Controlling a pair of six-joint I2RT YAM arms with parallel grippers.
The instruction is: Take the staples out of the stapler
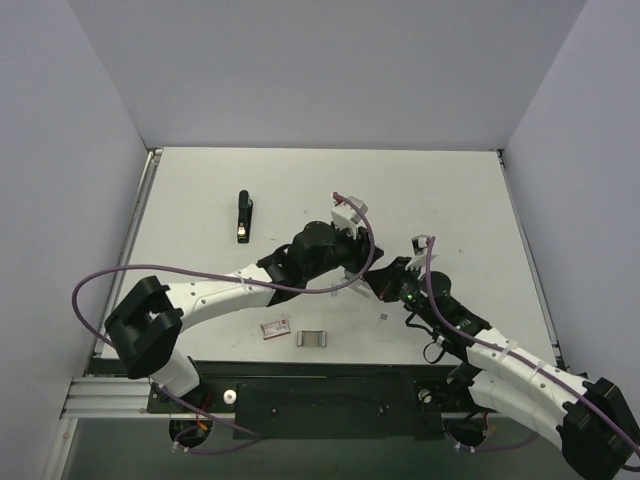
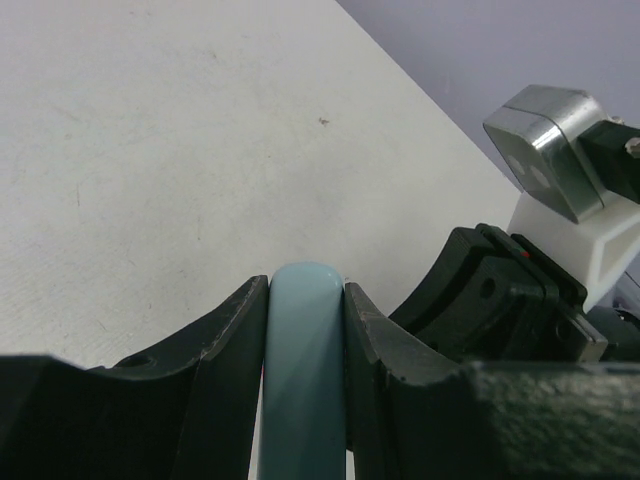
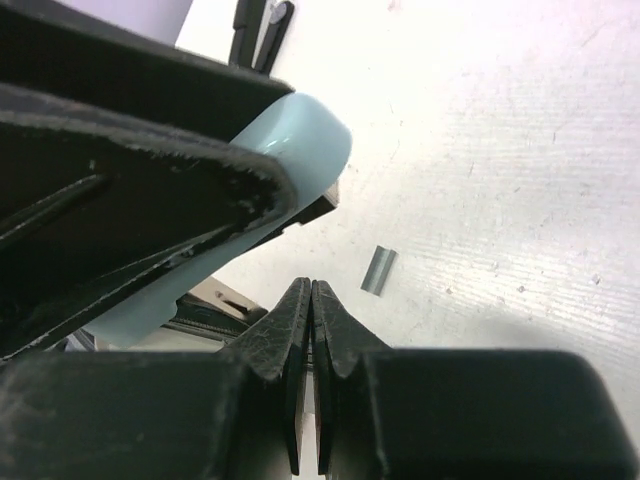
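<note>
The teal piece (image 2: 305, 350) is in my left gripper, clear of my right gripper's closed fingers. My right gripper keeps moving away until it has room to open.
The stapler (image 1: 243, 217), a narrow black bar with a pale tip, lies by itself on the table at the back left, far from both grippers. My left gripper (image 1: 350, 262) (image 2: 305, 292) is shut on a pale teal oblong piece (image 2: 303, 380) (image 3: 290, 140), which stands up between its fingers above mid-table. Directly below and right of it, my right gripper (image 1: 376, 284) (image 3: 312, 292) is shut with nothing between its tips. A short grey strip of staples (image 3: 378, 270) (image 1: 385, 318) lies on the table just beyond the right fingertips.
A small red-and-white box (image 1: 275, 327) and a grey metal piece (image 1: 312, 339) lie near the table's front edge. The right arm's wrist and camera (image 2: 545, 150) sit close beside the left gripper. Walls enclose the table on three sides.
</note>
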